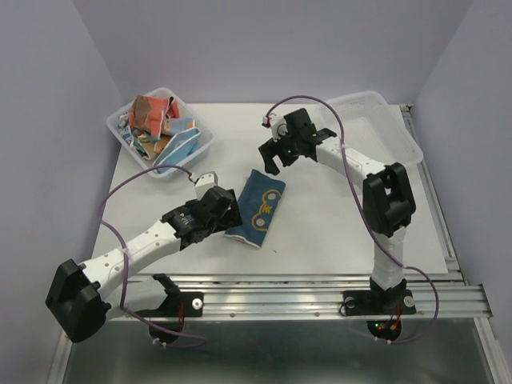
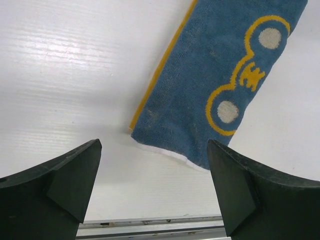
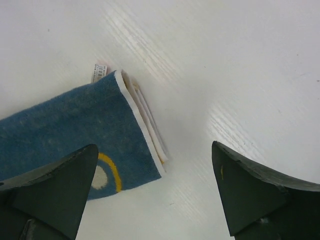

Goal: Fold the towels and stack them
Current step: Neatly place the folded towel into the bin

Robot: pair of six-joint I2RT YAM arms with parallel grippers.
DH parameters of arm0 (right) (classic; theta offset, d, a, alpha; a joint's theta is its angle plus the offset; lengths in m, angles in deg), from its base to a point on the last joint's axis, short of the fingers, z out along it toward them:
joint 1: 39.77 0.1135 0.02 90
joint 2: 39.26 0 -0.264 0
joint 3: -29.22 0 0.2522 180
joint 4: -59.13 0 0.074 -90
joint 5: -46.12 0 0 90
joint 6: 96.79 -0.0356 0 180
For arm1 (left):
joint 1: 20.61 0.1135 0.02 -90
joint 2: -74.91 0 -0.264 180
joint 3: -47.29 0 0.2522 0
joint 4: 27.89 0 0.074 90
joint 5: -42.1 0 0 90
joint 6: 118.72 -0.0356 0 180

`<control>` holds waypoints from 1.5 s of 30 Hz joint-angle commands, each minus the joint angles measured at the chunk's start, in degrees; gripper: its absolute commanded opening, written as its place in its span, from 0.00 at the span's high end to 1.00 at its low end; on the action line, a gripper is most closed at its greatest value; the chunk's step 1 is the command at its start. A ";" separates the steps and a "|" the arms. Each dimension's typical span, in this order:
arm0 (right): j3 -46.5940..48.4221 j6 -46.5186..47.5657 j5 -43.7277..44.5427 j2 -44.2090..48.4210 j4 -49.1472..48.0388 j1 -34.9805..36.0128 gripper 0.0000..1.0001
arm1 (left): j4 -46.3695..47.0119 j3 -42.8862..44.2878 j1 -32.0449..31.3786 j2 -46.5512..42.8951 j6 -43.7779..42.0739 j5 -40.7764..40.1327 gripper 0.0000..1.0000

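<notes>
The folded blue towel's far end (image 1: 267, 179) is free under the open fingers of my right gripper, so I should keep going down until they close on its layered edge (image 3: 143, 120).
A folded blue towel (image 1: 256, 206) with a yellow ring pattern lies flat in the middle of the white table. My left gripper (image 1: 228, 218) hovers at its near left end, open and holding nothing. In the left wrist view the towel (image 2: 210, 85)'s near end reaches between the fingertips, its corner partly behind the right finger. My right gripper (image 1: 274, 162) stands open above the towel's far end. The right wrist view shows the layered folded edge of the towel (image 3: 65, 130) in the gap between the fingers (image 3: 55, 190), with bare table to its right. More towels (image 1: 156, 120) are heaped in a basket.
The clear plastic basket (image 1: 122, 128) holding the crumpled bright towels stands at the back left. A second clear basket (image 1: 400, 132) stands at the back right, behind the right arm. A metal rail (image 1: 304, 288) runs along the table's near edge.
</notes>
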 commanded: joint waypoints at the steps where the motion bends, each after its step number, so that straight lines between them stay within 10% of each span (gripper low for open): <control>1: 4.04 11.96 -5.26 -3.33 4.32 0.78 0.00 | 0.73 -2.44 0.08 -2.18 1.55 -0.86 0.01; 26: 3.18 10.39 5.46 -12.75 4.61 7.20 0.12 | 2.67 -6.57 0.17 -5.79 2.61 -0.16 0.01; 35: -8.04 6.70 17.05 -8.64 1.90 9.22 0.66 | 2.49 -7.19 0.08 -9.39 3.22 -0.95 0.01; 45: -28.16 -1.73 29.61 9.28 -10.06 9.22 0.96 | 2.75 -7.54 -0.01 -11.50 2.96 -0.51 0.01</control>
